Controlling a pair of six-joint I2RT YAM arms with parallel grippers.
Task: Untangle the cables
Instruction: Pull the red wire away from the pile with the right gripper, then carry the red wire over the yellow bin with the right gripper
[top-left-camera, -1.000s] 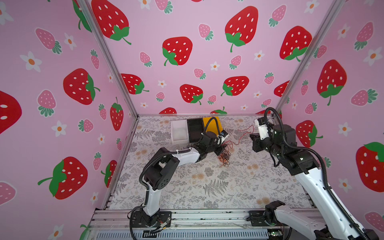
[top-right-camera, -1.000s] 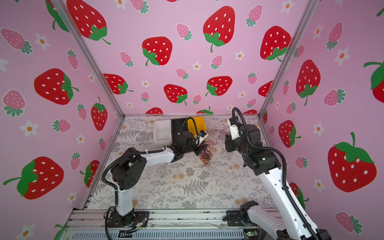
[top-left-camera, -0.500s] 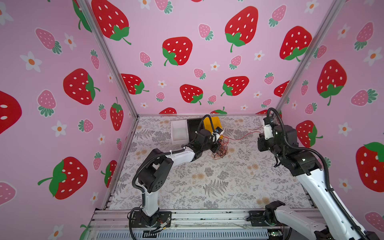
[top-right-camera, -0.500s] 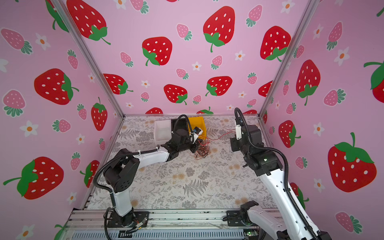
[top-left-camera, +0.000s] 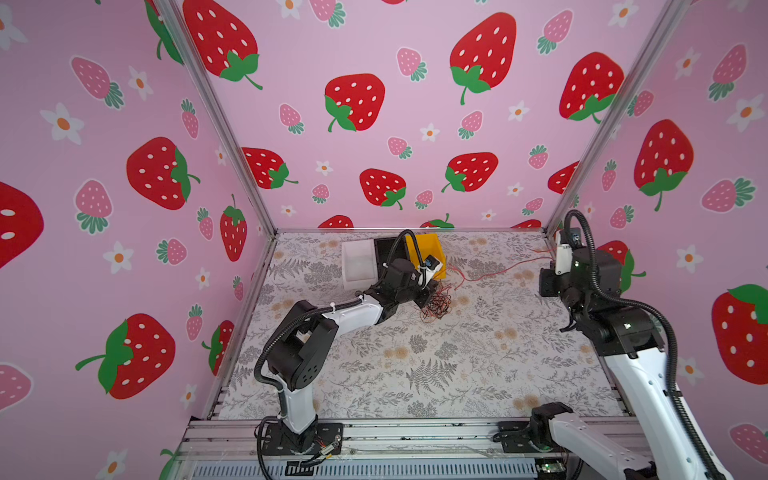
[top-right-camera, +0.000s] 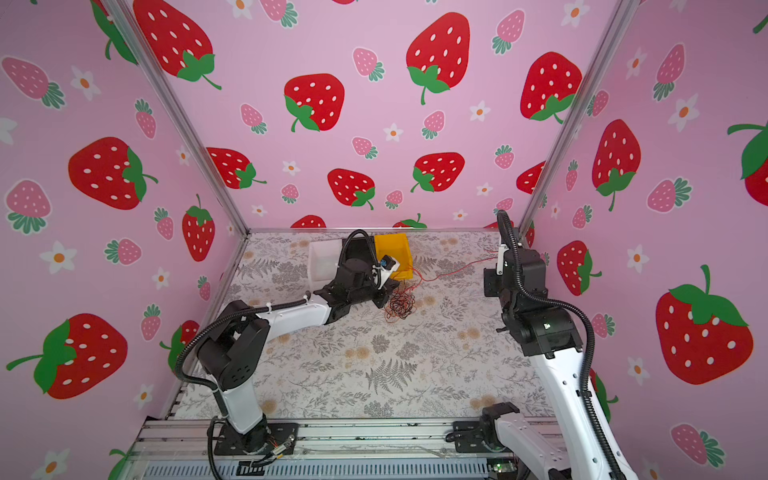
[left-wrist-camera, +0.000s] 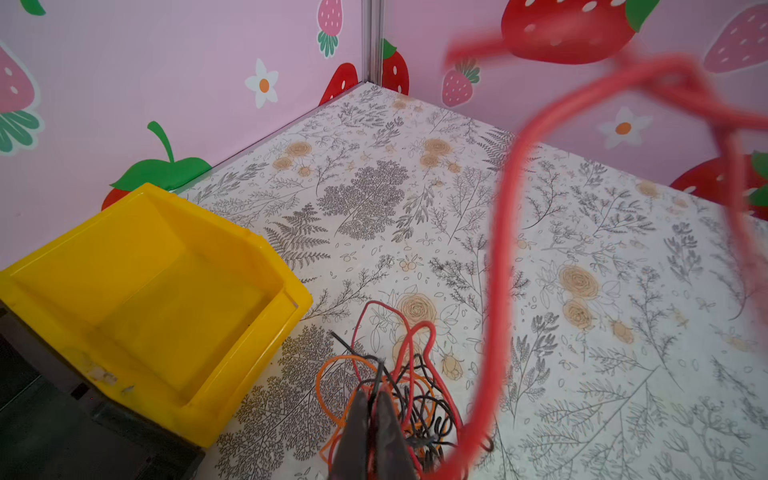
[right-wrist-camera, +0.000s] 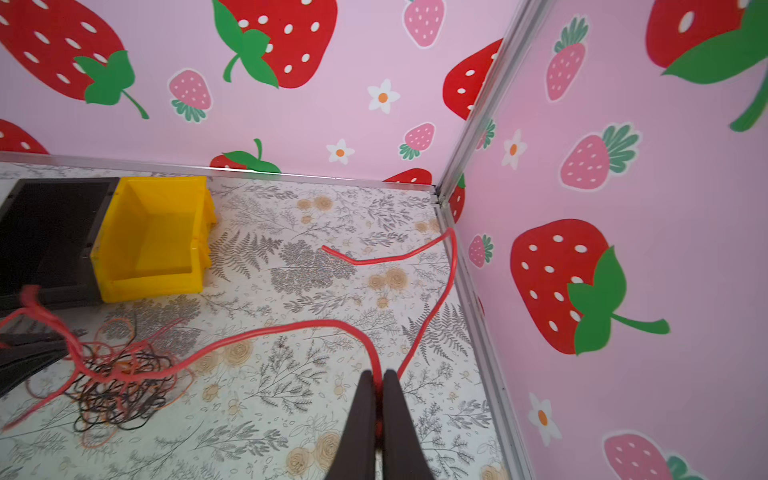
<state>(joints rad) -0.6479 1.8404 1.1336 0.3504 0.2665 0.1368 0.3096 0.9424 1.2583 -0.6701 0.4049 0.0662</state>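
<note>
Next, my right gripper turns back and puts the cable in the yellow bin (top-left-camera: 425, 244), because it is near the side with the red cable drawn out (top-left-camera: 504, 272).
The cables lie in a small tangle (top-left-camera: 436, 305) (top-right-camera: 400, 306) of thin black, orange and red wires on the floral mat, in front of the yellow bin. My left gripper (left-wrist-camera: 376, 395) is shut on strands at the tangle's edge (left-wrist-camera: 415, 399), with a black wire pinched between its tips. One long red cable (top-left-camera: 503, 268) (right-wrist-camera: 266, 332) runs from the tangle to the right wall. My right gripper (right-wrist-camera: 377, 376) is shut on it there. Its free end (right-wrist-camera: 374, 259) sticks out in the air beyond the gripper. A blurred red loop (left-wrist-camera: 505, 232) hangs close to the left wrist camera.
A yellow bin (top-left-camera: 424, 245) (left-wrist-camera: 145, 270) (right-wrist-camera: 153, 232), a black bin (top-left-camera: 386, 249) (right-wrist-camera: 50, 224) and a white bin (top-left-camera: 357, 262) stand in a row by the back wall. The right arm (top-left-camera: 615, 324) is close to the right wall and its metal rail (right-wrist-camera: 478, 316).
The left gripper has closed on the tangle. The right gripper has pulled the red cable rightward toward the wall, drawing it out of the tangle.
</note>
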